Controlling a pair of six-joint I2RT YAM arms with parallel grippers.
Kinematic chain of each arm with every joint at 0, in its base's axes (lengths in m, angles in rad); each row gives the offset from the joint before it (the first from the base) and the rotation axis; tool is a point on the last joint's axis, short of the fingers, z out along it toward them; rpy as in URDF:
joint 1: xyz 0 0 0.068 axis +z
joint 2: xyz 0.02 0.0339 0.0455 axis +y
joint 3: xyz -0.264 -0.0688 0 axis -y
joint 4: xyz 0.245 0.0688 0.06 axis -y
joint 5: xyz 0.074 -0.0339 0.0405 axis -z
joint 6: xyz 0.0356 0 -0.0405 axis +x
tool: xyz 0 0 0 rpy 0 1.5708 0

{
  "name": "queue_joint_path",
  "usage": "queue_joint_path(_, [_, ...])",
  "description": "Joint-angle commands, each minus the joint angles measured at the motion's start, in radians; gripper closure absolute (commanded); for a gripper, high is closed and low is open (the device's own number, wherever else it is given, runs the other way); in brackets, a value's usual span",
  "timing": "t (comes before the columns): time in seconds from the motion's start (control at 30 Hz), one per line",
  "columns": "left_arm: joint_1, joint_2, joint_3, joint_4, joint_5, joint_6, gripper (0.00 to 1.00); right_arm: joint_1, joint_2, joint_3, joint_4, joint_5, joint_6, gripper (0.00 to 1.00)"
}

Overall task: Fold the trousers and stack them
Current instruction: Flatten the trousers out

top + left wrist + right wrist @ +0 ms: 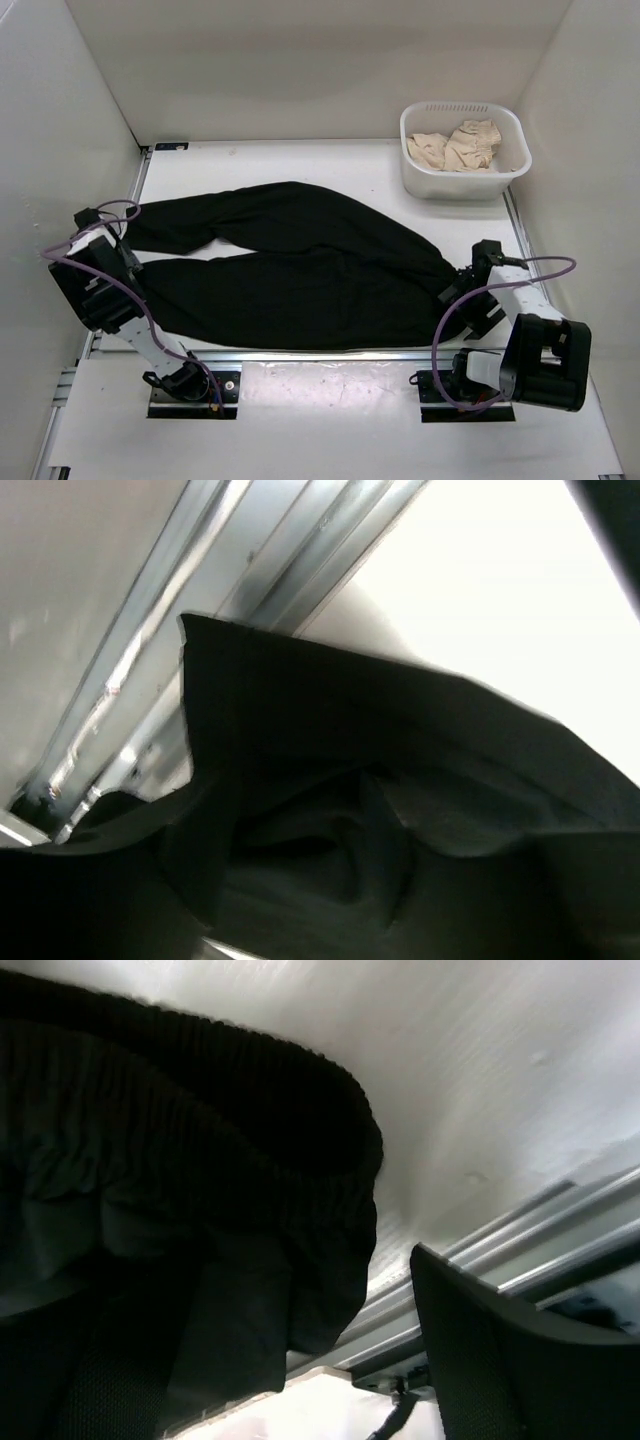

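Note:
My left gripper needs to straighten both legs at their hems (pixel 135 238) before it folds the trousers, because the far leg bows (pixel 205 222) and bunches toward the near leg.
Black trousers (pixel 300 260) lie spread across the table, legs to the left and waistband to the right. My left gripper (pixel 128 262) is at the hem of the near leg. In the left wrist view dark cloth (pixel 400 760) is bunched up between the jaws; the fingers stand apart, and it is not gripped. My right gripper (pixel 462 285) is at the waistband end. In the right wrist view the ribbed waistband (pixel 200 1110) hangs against the left finger. The right finger (pixel 500 1360) stands well apart, so the gripper (pixel 330 1300) is open.
A white basket (pixel 420 180) at the back right holds crumpled beige cloth (pixel 460 145). An aluminium rail (pixel 300 352) runs along the table's near edge, and white walls close in the left, back and right.

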Motion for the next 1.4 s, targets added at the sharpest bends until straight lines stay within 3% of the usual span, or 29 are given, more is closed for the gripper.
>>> queue_joint_path(0.0, [0.001, 0.074, 0.007, 0.050, -0.023, 0.004, 0.41, 0.001, 0.016, -0.025, 0.118, -0.081, 0.048, 0.21])
queue_joint_path(0.03, [0.001, 0.088, 0.016, 0.050, -0.023, 0.004, 0.51, 0.001, 0.017, -0.037, 0.127, -0.065, 0.048, 0.31])
queue_joint_path(0.07, [0.001, 0.088, 0.027, 0.050, -0.023, 0.004, 0.73, 0.001, 0.041, -0.038, 0.127, -0.046, 0.059, 0.41])
queue_joint_path(0.1, [0.001, 0.088, 0.027, 0.050, -0.023, 0.004, 0.84, -0.025, 0.050, -0.038, 0.118, -0.014, 0.059, 0.71])
queue_joint_path(0.17, [-0.017, 0.088, 0.050, 0.050, -0.032, 0.004, 0.86, -0.073, 0.060, -0.029, 0.080, 0.012, 0.059, 0.98])
queue_joint_path(0.3, [-0.066, 0.041, 0.090, 0.059, -0.032, 0.004, 0.86, -0.252, 0.006, 0.025, 0.013, 0.126, 0.048, 1.00])
queue_joint_path(0.43, [-0.152, 0.002, 0.135, 0.059, -0.069, 0.004, 0.86, -0.329, 0.006, 0.132, -0.017, 0.212, -0.013, 1.00])
queue_joint_path(0.47, [-0.167, 0.002, 0.148, 0.059, -0.080, 0.004, 0.78, -0.329, 0.018, 0.143, -0.028, 0.212, -0.024, 1.00])
queue_joint_path(0.53, [-0.192, 0.014, 0.148, 0.059, -0.104, 0.004, 0.53, -0.329, 0.058, 0.153, -0.019, 0.203, -0.044, 1.00])
queue_joint_path(0.57, [-0.210, 0.015, 0.137, 0.059, -0.130, 0.004, 0.31, -0.329, 0.070, 0.165, -0.019, 0.187, -0.044, 1.00])
queue_joint_path(0.7, [-0.185, -0.056, 0.108, 0.050, -0.140, 0.004, 0.14, -0.329, 0.092, 0.176, -0.019, 0.176, -0.074, 0.93])
queue_joint_path(0.8, [-0.126, -0.077, 0.120, 0.050, -0.073, 0.004, 0.14, -0.329, 0.083, 0.176, -0.010, 0.186, -0.087, 0.93])
queue_joint_path(0.93, [-0.126, -0.053, 0.120, -0.038, -0.098, 0.004, 0.19, -0.329, 0.095, 0.195, -0.010, 0.166, -0.098, 0.93])
queue_joint_path(1.1, [-0.077, -0.228, -0.037, -0.054, -0.077, 0.004, 0.16, -0.329, 0.095, 0.226, -0.022, 0.147, -0.098, 0.84])
queue_joint_path(1.17, [-0.077, -0.261, -0.114, -0.054, -0.068, 0.004, 0.16, -0.329, 0.095, 0.235, -0.045, 0.162, -0.098, 0.64])
queue_joint_path(1.2, [-0.068, -0.272, -0.139, -0.054, -0.058, 0.004, 0.16, -0.329, 0.095, 0.246, -0.054, 0.172, -0.098, 0.27])
queue_joint_path(1.23, [-0.068, -0.283, -0.186, -0.054, -0.058, 0.004, 0.16, -0.329, 0.095, 0.257, -0.063, 0.187, -0.098, 0.16])
queue_joint_path(1.3, [-0.068, -0.283, -0.241, -0.040, -0.058, 0.004, 0.16, -0.329, 0.095, 0.269, -0.086, 0.199, -0.098, 0.06])
queue_joint_path(1.37, [-0.059, -0.283, -0.346, 0.038, -0.103, 0.004, 0.16, -0.329, 0.060, 0.298, -0.099, 0.199, -0.098, 0.05])
